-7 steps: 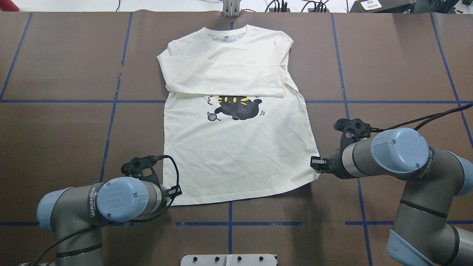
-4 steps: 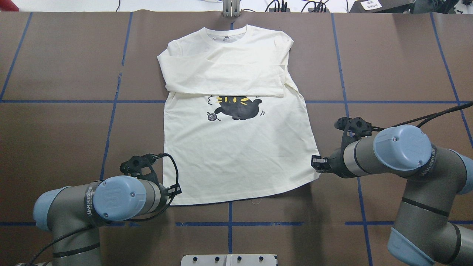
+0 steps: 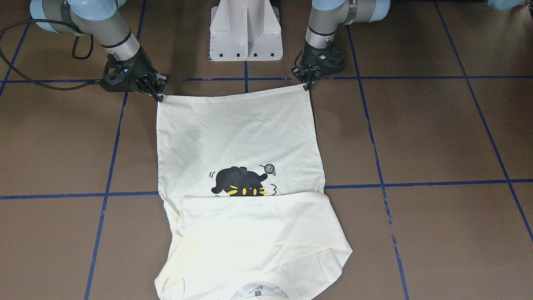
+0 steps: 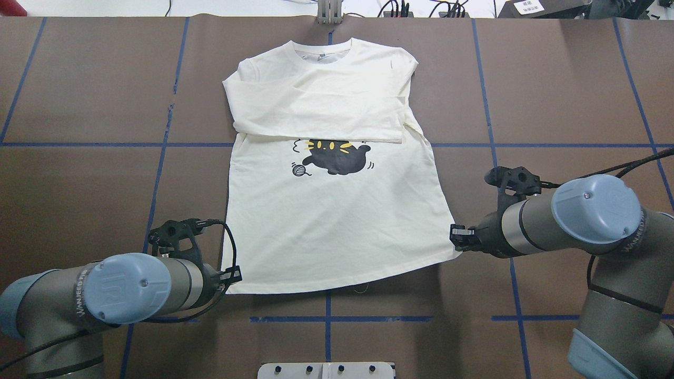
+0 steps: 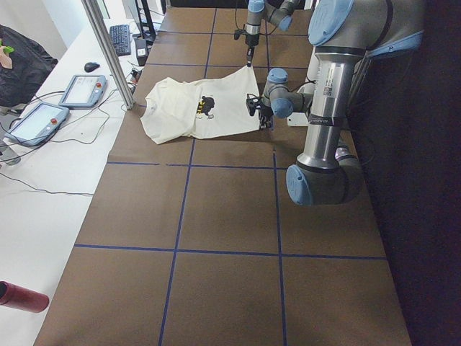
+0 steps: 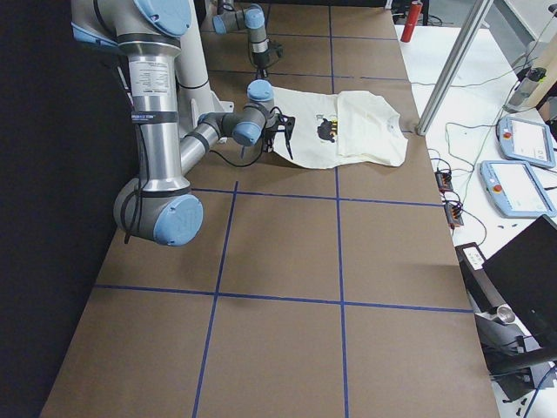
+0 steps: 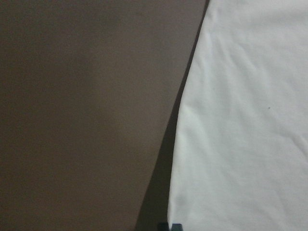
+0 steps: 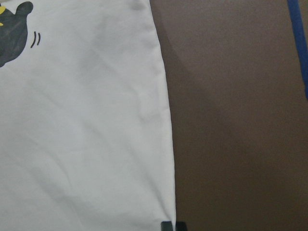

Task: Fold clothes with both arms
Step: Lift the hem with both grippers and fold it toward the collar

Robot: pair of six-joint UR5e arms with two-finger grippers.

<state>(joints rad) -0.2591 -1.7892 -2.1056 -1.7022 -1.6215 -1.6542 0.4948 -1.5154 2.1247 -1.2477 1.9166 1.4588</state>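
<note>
The shirt's neck is near the table's far edge; I'll drag the shirt's hem toward the pedestal base before folding.
The cream-white shirt [image 4: 331, 221] lies face up on the brown table with its hem lifted off it, its black cat print [image 4: 337, 155] showing below the sleeves folded across the chest. The neck points away from me and the hem is nearest. My left gripper [image 4: 235, 276] is shut on the hem's left corner, seen on the right in the front-facing view [image 3: 307, 85]. My right gripper [image 4: 454, 238] is shut on the hem's right corner [image 3: 160, 98]. Each wrist view shows the shirt's side edge [image 7: 175, 144] [image 8: 166, 120] running down to pinched fingertips at the bottom of the frame.
The white pedestal base [image 3: 245, 29] stands between the arms at the near edge. Blue tape lines [image 4: 326, 319] grid the brown table. A metal post [image 4: 329, 13] rises at the far edge. Teach pendants [image 5: 43, 115] and a red bottle [image 5: 21, 297] lie on the side bench.
The left gripper has moved left and slightly toward me, and the right gripper has moved right. The hem is drawn out wider, and its left corner has shifted a little left.
</note>
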